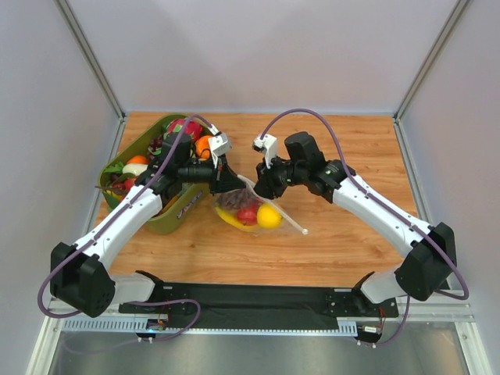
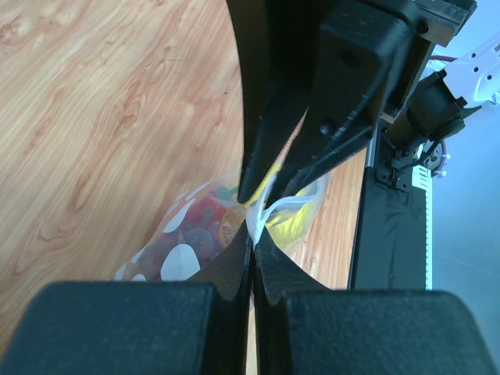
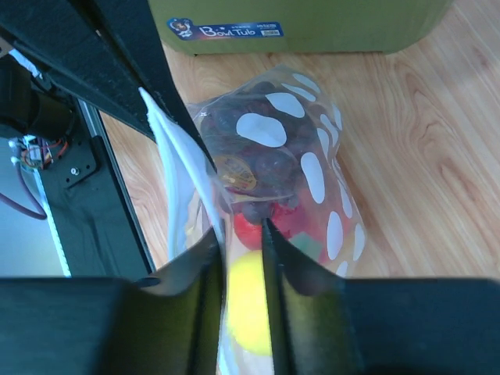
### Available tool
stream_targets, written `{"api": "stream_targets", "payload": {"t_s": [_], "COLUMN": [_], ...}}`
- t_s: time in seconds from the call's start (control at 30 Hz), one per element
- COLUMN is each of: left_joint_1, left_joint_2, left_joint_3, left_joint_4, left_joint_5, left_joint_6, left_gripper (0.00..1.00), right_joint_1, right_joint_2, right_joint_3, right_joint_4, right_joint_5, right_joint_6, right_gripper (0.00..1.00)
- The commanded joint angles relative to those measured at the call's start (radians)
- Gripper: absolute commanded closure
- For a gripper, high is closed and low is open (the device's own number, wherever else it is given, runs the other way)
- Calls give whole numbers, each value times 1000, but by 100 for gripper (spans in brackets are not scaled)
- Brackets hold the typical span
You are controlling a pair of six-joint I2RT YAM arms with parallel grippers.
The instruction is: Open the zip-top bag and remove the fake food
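The bag's top edge (image 3: 160,125) is pinched shut by my left gripper, so my right gripper should hold the zip strip (image 3: 216,205) while my left gripper opens and takes the bag's near edge.
The zip-top bag (image 1: 244,205), clear with white dots, lies mid-table holding the fake food: a yellow lemon (image 1: 269,216), a red fruit (image 1: 248,212), a banana (image 1: 230,220) and dark grapes (image 1: 232,198). My left gripper (image 1: 234,185) is shut on the bag's white top edge (image 2: 262,212), seen pinched between its jaws in the left wrist view (image 2: 255,234). My right gripper (image 1: 258,187) faces it at the same mouth. Its jaws (image 3: 241,230) stand a narrow gap apart beside the zip strip (image 3: 181,160), with the lemon (image 3: 246,301) showing between them.
The olive-green bin (image 1: 173,212) stands just left of the bag with a pink dragon fruit (image 1: 183,127), an orange (image 1: 203,145) and other toys in it; its wall shows in the right wrist view (image 3: 328,23). The black base plate (image 1: 250,301) runs along the near edge.
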Motion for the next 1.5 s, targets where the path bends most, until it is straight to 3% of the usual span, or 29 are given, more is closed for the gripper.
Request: {"api": "stream_targets", "payload": {"t_s": [0.0, 0.03, 0.07, 0.13, 0.17, 0.2, 0.23, 0.3, 0.4, 0.6, 0.83, 1.03, 1.17, 1.47], "left_joint_1": [-8, -9, -9, -9, -9, -9, -9, -9, -9, -9, -35, -167, -172, -178], "left_joint_2": [-8, -8, -8, -7, -8, -8, -8, -16, -36, -64, -90, -71, -54, 28], "left_joint_3": [38, 38, 38, 38, 38, 40, 41, 44, 43, 43, 85, 84, 21, 18], "left_joint_4": [33, 36, 36, 36, 33, 32, 29, 21, 25, 53, 96, 127, 214, 153], "left_joint_5": [22, 22, 20, 16, 11, -2, -7, -28, -55, -95, -156, -303, -386, -516], "left_joint_6": [33, 31, 30, 30, 28, 31, 33, 34, 34, -2, -124, -229, -344, -424], "left_gripper": [100, 100, 100, 97, 92, 72, 65, 53, 44, 41, 39, 39, 38, 37], "right_joint_1": [4, 4, 3, 6, 3, 3, 3, 3, -13, -120, -155, -155, -155, -152], "right_joint_2": [4, 4, 5, 4, 2, -1, -3, -9, -19, -75, -127, -105, -92, -87], "right_joint_3": [21, 23, 24, 24, 24, 26, 27, 40, 58, 92, 153, 133, 93, 49], "right_joint_4": [42, 40, 42, 38, 38, 37, 26, 11, -24, -99, -179, -158, -120, -70], "right_joint_5": [-18, -18, -18, -8, 5, 47, 78, 162, 257, 357, 457, 398, 316, 267], "right_joint_6": [3, 3, 3, 5, 8, 11, 16, 14, 23, 51, 51, 107, 152, 184], "right_gripper": [81, 92, 97, 100, 100, 100, 100, 100, 100, 100, 100, 100, 100, 100]}}
